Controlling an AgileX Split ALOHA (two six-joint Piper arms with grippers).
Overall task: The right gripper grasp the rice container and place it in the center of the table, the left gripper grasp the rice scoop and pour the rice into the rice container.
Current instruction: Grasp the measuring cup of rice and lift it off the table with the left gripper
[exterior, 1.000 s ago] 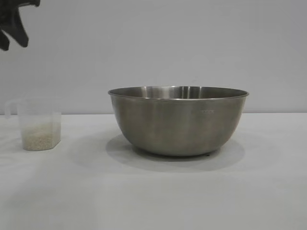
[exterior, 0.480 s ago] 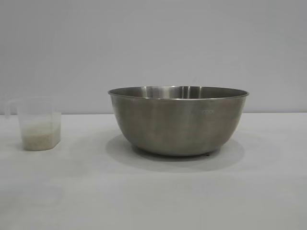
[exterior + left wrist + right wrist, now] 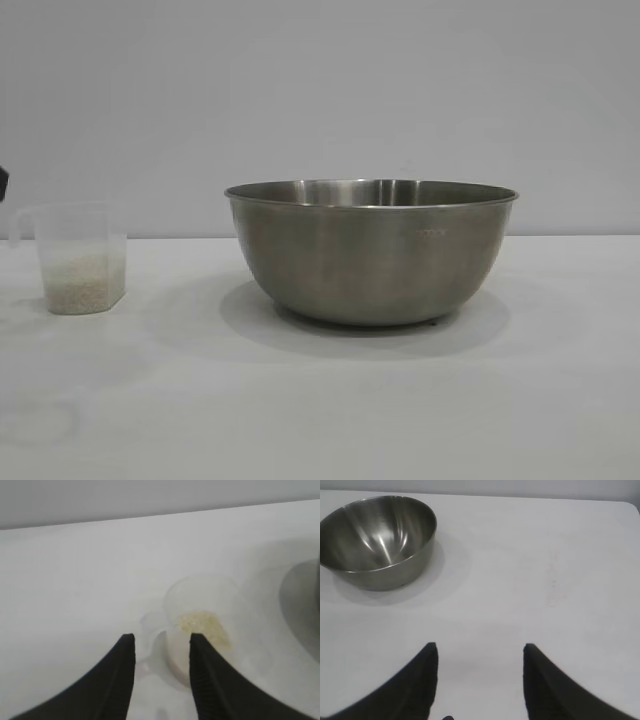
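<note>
My gripper will pour and the rice scoop point(image 3: 78, 228) will come out empty, since loose grains of rice point(image 3: 80, 287) lie shallow below a wide open rim.
The steel rice container point(image 3: 372, 250) stands upright on the white table point(image 3: 320, 400), near its middle. The translucent rice scoop point(image 3: 82, 258) stands at the left with rice point(image 3: 84, 283) in its bottom. In the left wrist view my left gripper point(image 3: 162, 640) is open, and the scoop point(image 3: 202, 605) with its rice point(image 3: 204, 626) lies just beyond the fingertips. The scoop's handle point(image 3: 150, 625) is in line with the gap, and I see no contact. My right gripper point(image 3: 480, 647) is open and empty over bare table, well away from the container point(image 3: 375, 535).
A plain grey wall stands behind the table. In the exterior view only a dark sliver of the left arm point(image 3: 2, 180) shows, at the left edge above the scoop. The table's far rounded corner point(image 3: 632, 505) shows in the right wrist view.
The left gripper, at the exterior view's top left a second ago, left the frame and now shows as a sliver lower down. The container and the scoop have not moved.
</note>
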